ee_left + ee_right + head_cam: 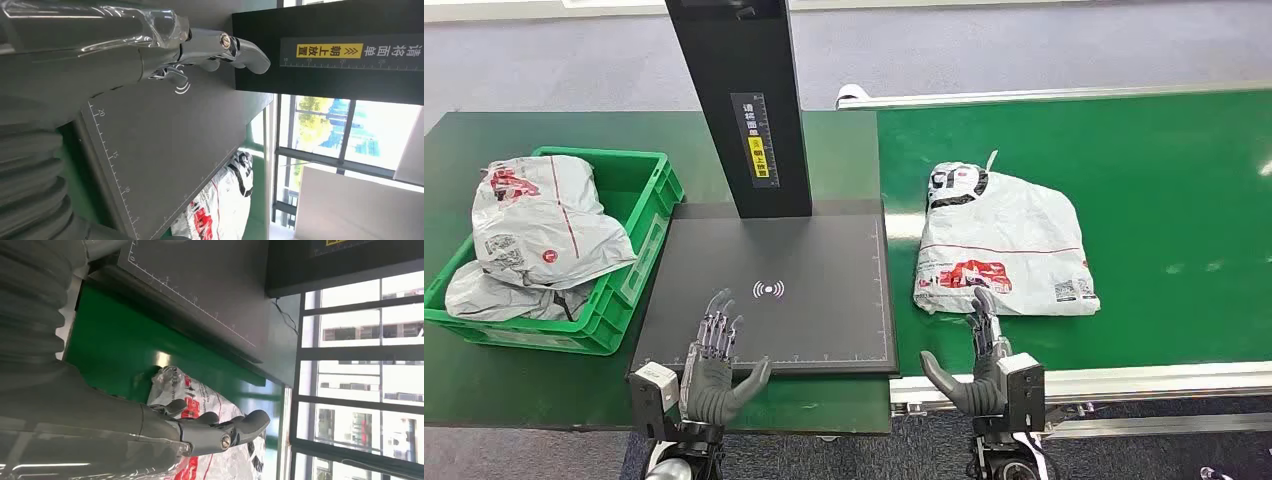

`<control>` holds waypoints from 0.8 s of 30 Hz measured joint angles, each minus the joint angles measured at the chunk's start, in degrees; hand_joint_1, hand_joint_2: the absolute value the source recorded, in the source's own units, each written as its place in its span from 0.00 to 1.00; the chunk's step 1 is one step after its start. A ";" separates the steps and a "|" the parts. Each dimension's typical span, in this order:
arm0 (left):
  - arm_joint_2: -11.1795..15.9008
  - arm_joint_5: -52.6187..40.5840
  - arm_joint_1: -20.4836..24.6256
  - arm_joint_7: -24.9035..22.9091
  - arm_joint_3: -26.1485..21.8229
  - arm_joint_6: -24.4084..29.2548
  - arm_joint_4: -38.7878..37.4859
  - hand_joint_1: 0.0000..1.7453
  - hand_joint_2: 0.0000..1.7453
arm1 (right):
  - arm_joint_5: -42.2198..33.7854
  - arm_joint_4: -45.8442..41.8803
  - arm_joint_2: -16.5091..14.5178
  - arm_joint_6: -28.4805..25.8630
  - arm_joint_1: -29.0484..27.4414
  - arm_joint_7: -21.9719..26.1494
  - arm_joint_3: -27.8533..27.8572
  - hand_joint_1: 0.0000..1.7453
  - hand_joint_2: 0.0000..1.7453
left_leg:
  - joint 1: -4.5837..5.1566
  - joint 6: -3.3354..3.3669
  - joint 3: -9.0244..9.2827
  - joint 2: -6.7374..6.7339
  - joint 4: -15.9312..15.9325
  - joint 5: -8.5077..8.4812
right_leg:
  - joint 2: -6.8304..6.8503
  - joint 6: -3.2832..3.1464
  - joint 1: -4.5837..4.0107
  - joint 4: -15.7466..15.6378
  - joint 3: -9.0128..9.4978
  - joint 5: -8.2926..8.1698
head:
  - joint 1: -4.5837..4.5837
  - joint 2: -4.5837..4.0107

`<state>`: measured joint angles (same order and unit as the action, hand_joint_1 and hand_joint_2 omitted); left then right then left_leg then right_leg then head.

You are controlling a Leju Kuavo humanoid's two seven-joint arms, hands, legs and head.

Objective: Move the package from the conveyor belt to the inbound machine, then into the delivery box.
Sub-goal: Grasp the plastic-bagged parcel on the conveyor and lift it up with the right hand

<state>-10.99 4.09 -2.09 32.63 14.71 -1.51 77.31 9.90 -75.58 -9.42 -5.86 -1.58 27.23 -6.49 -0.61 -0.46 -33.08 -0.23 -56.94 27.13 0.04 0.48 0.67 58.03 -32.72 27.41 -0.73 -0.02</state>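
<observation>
The package [1006,250] lies flat and has a creased, loose edge [996,174], so I expect its plastic to bunch up where the robot grips it and hang down when the robot carries it.
A white plastic package [1001,240] with red print lies flat on the green conveyor belt [1164,200]; it also shows as the package [200,395] and the package [220,210] in the wrist views. My right hand [979,365] hovers at the belt's near edge just in front of the package, fingers apart and holding nothing. My left hand [716,360] is over the near edge of the dark scanner plate [804,310] of the inbound machine, fingers spread and empty. The green delivery box [629,240] stands to the left, with white packages [539,220] inside.
The machine's black upright column [742,100] rises from the back of the plate, carrying a yellow label. The box and machine sit on a dark green table [484,150]. A silver rail [1124,380] borders the belt's near side.
</observation>
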 joint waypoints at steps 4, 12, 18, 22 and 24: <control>-0.01 -0.24 -0.01 -0.16 -0.02 -0.01 0.06 0.00 1.00 | 13.15 -0.29 0.14 -10.01 0.07 -2.42 -0.17 0.00 1.00 | 0.00 0.00 0.00 0.00 0.00 0.00 | 0.00 0.00 0.00 0.00 0.01 0.00 | 0.00 0.01; -0.51 -1.11 0.07 -1.11 -0.07 -0.87 0.20 0.00 1.00 | 53.48 -0.12 1.20 -21.80 3.67 -18.96 -0.57 0.00 1.00 | 0.00 0.00 0.00 -0.02 0.00 0.00 | 0.00 0.00 0.00 0.00 0.01 -0.01 | 0.00 0.00; -0.93 -1.29 1.42 -1.68 0.29 -2.75 -0.77 0.00 1.00 | 66.97 10.03 2.14 -19.75 12.39 -30.73 -0.45 0.00 1.00 | 0.00 0.01 0.02 -0.04 -0.01 -0.03 | -0.01 0.00 0.00 0.00 0.03 -0.03 | 0.00 0.01; -0.94 -0.67 3.09 -1.62 0.93 -3.12 -2.12 0.00 1.00 | 69.75 21.43 2.80 -19.94 19.82 -33.07 -0.20 0.00 1.00 | 0.00 0.01 0.04 -0.04 -0.02 -0.05 | -0.01 0.01 0.00 0.01 0.04 -0.05 | -0.01 0.00; -0.94 -0.45 3.72 -1.55 1.10 -3.13 -2.68 0.00 1.00 | 69.63 26.46 3.05 -19.66 22.88 -33.09 0.02 0.00 1.00 | 0.00 0.01 0.04 -0.04 -0.03 -0.05 | -0.01 0.01 0.00 0.01 0.03 -0.05 | 0.00 0.00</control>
<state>-11.93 3.64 1.63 31.08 15.81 -4.64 74.63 79.52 -49.12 -6.37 -25.52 21.30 -5.85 -6.48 -0.61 -0.45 -33.05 -0.26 -56.97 27.08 0.03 0.49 0.67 58.04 -32.70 27.36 -0.73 -0.02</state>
